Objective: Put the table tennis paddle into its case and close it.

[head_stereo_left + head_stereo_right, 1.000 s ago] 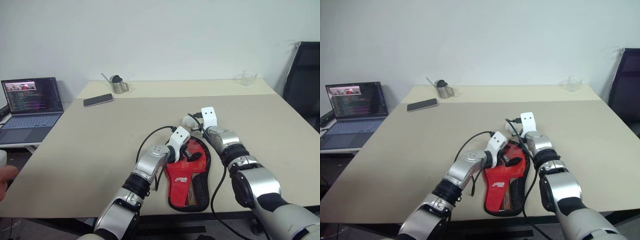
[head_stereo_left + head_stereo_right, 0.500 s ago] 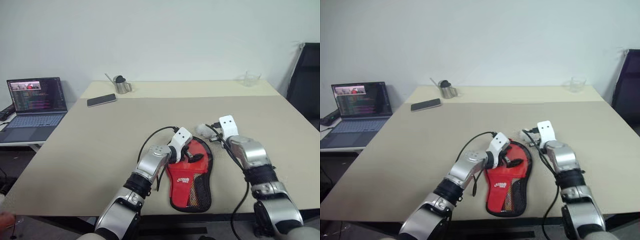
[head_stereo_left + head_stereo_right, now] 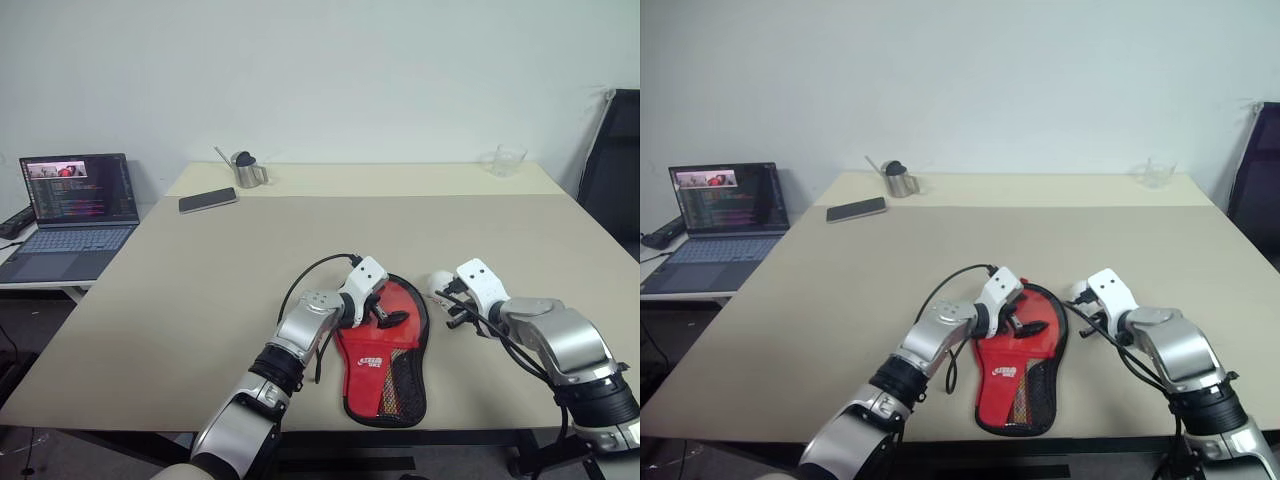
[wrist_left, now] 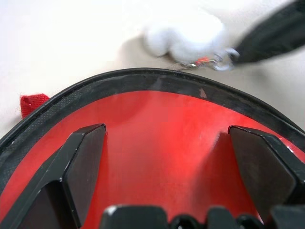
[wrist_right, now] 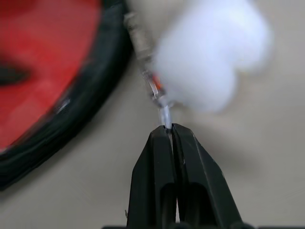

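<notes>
The zipper pull's thin end (image 5: 165, 116) is pinched only by the ends of my right gripper's fingers. So my right gripper should open and grab the white fluffy charm (image 5: 209, 57) as well before closing the case.
The case (image 3: 385, 345) lies flat near the table's front edge, red side up with a white logo, a black mesh pocket and black edging. My left gripper (image 3: 385, 310) rests open over its round red end, a finger (image 4: 81, 157) on each side of the red cloth. Just right of the case, my right gripper (image 3: 452, 312) is shut on the thin zipper pull (image 5: 159, 102), which carries a white fluffy charm (image 5: 209, 62). The table tennis paddle is hidden.
At the far left stands an open laptop (image 3: 75, 205). A phone (image 3: 208, 200) and a small metal jug (image 3: 244, 170) are at the back left, a glass (image 3: 507, 160) at the back right. A black chair (image 3: 615, 170) stands beyond the right edge.
My right gripper has drawn back toward me and to the right, taking the white charm from the case's far end round to its right side. The left gripper has stayed put.
</notes>
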Action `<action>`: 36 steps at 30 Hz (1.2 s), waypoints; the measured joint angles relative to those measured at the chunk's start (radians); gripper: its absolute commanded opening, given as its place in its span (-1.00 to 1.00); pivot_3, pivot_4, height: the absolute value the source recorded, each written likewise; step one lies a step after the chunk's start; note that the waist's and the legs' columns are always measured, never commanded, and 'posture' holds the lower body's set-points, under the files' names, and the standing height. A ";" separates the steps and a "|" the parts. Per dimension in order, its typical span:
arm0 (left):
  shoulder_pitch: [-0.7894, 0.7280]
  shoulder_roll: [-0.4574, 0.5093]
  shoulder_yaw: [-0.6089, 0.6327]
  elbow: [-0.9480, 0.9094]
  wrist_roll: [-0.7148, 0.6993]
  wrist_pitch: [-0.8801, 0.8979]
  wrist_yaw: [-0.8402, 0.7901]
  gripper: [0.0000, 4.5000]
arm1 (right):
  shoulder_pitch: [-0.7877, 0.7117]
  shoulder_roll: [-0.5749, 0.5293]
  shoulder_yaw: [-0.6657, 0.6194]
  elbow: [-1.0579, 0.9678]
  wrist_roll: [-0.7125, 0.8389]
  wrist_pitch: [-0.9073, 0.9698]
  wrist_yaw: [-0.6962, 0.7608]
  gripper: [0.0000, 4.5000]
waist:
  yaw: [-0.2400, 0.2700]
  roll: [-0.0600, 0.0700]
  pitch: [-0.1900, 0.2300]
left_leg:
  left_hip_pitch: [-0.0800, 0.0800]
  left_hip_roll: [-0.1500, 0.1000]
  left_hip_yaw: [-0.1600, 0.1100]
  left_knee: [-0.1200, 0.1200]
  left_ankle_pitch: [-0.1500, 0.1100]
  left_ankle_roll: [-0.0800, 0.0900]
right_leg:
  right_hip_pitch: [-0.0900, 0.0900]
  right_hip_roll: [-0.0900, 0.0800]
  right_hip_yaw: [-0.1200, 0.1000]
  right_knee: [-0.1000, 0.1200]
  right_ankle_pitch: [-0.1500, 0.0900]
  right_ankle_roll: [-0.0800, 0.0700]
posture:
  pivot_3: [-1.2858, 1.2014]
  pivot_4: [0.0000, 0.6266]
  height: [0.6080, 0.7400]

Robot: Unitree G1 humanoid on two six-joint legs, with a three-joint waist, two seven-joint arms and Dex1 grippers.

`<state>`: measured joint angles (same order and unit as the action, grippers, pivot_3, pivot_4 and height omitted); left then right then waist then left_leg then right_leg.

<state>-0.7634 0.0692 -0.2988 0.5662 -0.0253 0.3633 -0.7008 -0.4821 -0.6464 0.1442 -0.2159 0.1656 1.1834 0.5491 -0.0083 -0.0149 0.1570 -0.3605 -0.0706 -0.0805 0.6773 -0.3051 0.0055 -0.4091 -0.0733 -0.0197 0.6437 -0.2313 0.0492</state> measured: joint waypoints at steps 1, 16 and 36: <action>-0.001 -0.001 0.000 0.002 0.000 0.000 0.000 1.00 | 0.006 -0.023 0.010 -0.015 0.011 -0.003 0.022 -0.97 | 0.001 0.000 0.000 | 0.000 0.000 0.000 0.000 0.000 0.000 | 0.000 0.000 0.000 0.000 0.000 0.000 | 0.03 -0.52 1.00; -0.018 -0.004 -0.002 0.034 0.019 -0.018 -0.008 1.00 | 0.069 -0.189 0.037 -0.059 0.098 -0.169 0.256 -0.97 | 0.005 -0.002 0.001 | 0.002 0.002 0.000 0.000 0.000 0.000 | 0.002 -0.001 0.000 -0.001 -0.001 0.002 | 0.03 -0.52 1.00; -0.029 -0.024 0.002 0.061 0.027 -0.048 -0.022 1.00 | -0.374 0.236 -0.163 0.577 -0.043 -0.141 -0.347 0.98 | 0.010 -0.001 0.000 | -0.001 0.000 0.000 0.000 0.002 -0.003 | -0.001 -0.002 0.001 0.000 0.003 -0.004 | 0.03 -0.52 1.00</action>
<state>-0.7926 0.0453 -0.2971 0.6270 0.0015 0.3151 -0.7227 -0.8561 -0.4103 -0.0187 0.3615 0.1224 1.0420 0.2018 0.0018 -0.0163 0.1568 -0.3616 -0.0710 -0.0807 0.6771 -0.3035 0.0022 -0.4103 -0.0755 -0.0191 0.6437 -0.2287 0.0450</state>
